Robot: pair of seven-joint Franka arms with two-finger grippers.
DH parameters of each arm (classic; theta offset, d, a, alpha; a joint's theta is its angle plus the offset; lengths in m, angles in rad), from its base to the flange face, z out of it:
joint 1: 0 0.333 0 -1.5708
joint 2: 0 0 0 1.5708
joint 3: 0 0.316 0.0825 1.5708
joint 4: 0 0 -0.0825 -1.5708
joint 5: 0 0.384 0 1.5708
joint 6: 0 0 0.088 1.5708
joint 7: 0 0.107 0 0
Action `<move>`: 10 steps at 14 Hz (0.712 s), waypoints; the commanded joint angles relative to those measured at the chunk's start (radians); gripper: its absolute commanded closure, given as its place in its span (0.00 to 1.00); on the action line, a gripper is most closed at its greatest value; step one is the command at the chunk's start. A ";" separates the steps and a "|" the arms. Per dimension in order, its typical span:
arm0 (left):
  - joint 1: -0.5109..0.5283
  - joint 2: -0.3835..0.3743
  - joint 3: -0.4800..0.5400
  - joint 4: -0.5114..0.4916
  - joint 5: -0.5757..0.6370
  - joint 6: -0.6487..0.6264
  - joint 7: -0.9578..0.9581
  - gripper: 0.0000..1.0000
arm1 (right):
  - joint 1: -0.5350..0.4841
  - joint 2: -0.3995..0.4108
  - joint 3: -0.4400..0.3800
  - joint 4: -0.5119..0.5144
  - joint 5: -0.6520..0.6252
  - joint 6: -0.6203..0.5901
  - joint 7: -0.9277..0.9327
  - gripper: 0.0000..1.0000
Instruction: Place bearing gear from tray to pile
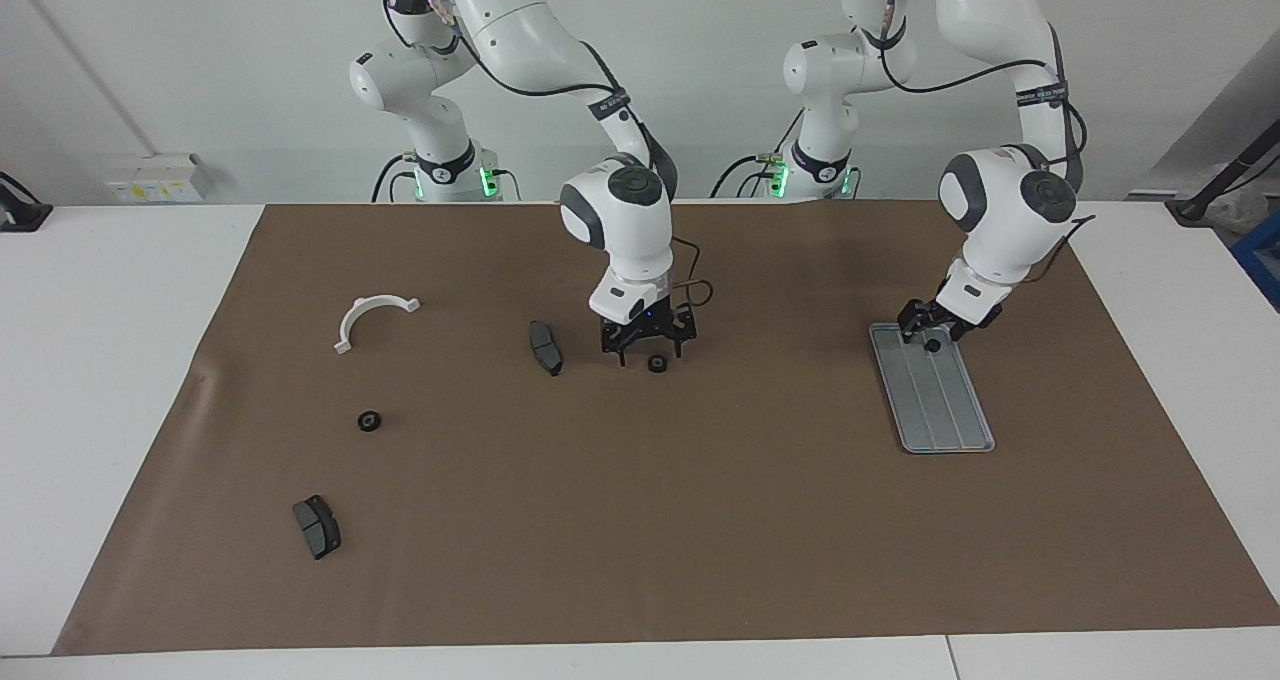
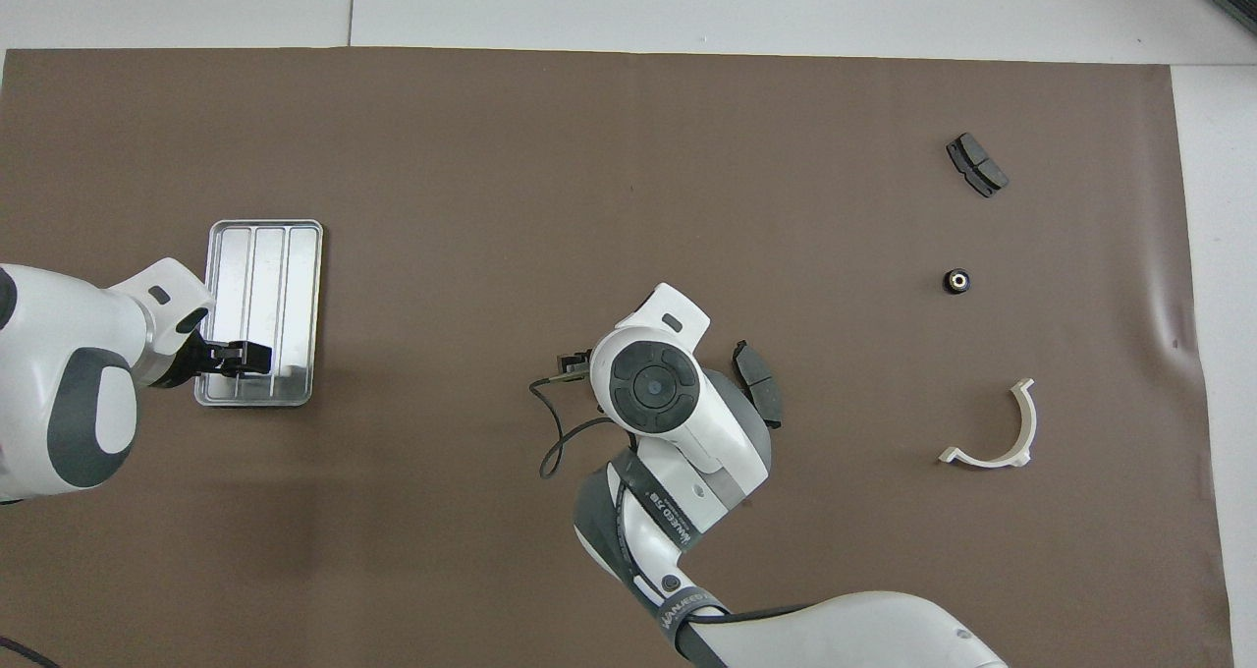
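Observation:
The pile (image 2: 956,280) is far from the tray, so the robot's left gripper should put down its bearing gear mid-mat (image 1: 657,363) for the robot's right gripper to take to the pile.
The silver tray (image 1: 940,410) lies toward the left arm's end of the table and also shows in the overhead view (image 2: 265,255). My left gripper (image 1: 930,338) is low over the tray's end nearest the robots, with a small black bearing gear (image 1: 932,345) at its tips. In the overhead view the left gripper (image 2: 257,358) covers that gear. My right gripper (image 1: 650,352) is open at mid-table, just above a second black gear (image 1: 657,364) that rests on the mat. In the overhead view its own hand hides it.
The pile is scattered toward the right arm's end: a white half-ring bracket (image 1: 372,317), a black gear (image 1: 368,421), a brake pad (image 1: 317,526), and another brake pad (image 1: 545,347) beside the right gripper. A brown mat (image 1: 700,560) covers the table.

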State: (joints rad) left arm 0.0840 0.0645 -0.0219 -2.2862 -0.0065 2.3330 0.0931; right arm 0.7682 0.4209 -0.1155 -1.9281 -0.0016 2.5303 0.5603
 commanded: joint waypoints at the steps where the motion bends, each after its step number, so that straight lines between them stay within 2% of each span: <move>1: 0.008 -0.032 -0.004 -0.053 -0.007 0.058 0.014 0.22 | -0.001 0.018 -0.001 0.001 -0.034 0.027 0.018 0.00; 3: 0.008 -0.026 -0.004 -0.071 -0.009 0.107 0.016 0.29 | -0.001 0.018 -0.001 0.000 -0.043 0.025 0.018 0.13; 6: 0.011 -0.025 -0.004 -0.102 -0.009 0.129 0.020 0.36 | -0.001 0.018 -0.001 -0.003 -0.043 0.018 0.020 0.39; 9: 0.023 -0.026 -0.004 -0.108 -0.007 0.121 0.022 0.40 | 0.000 0.016 -0.001 -0.003 -0.043 0.019 0.023 0.48; 10: 0.039 -0.028 -0.004 -0.111 -0.007 0.120 0.022 0.42 | 0.000 0.016 -0.001 -0.003 -0.043 0.019 0.021 0.61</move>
State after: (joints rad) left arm 0.0946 0.0632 -0.0209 -2.3659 -0.0065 2.4374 0.0950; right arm 0.7670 0.4308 -0.1193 -1.9279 -0.0278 2.5337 0.5603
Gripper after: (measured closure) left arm 0.388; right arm 0.467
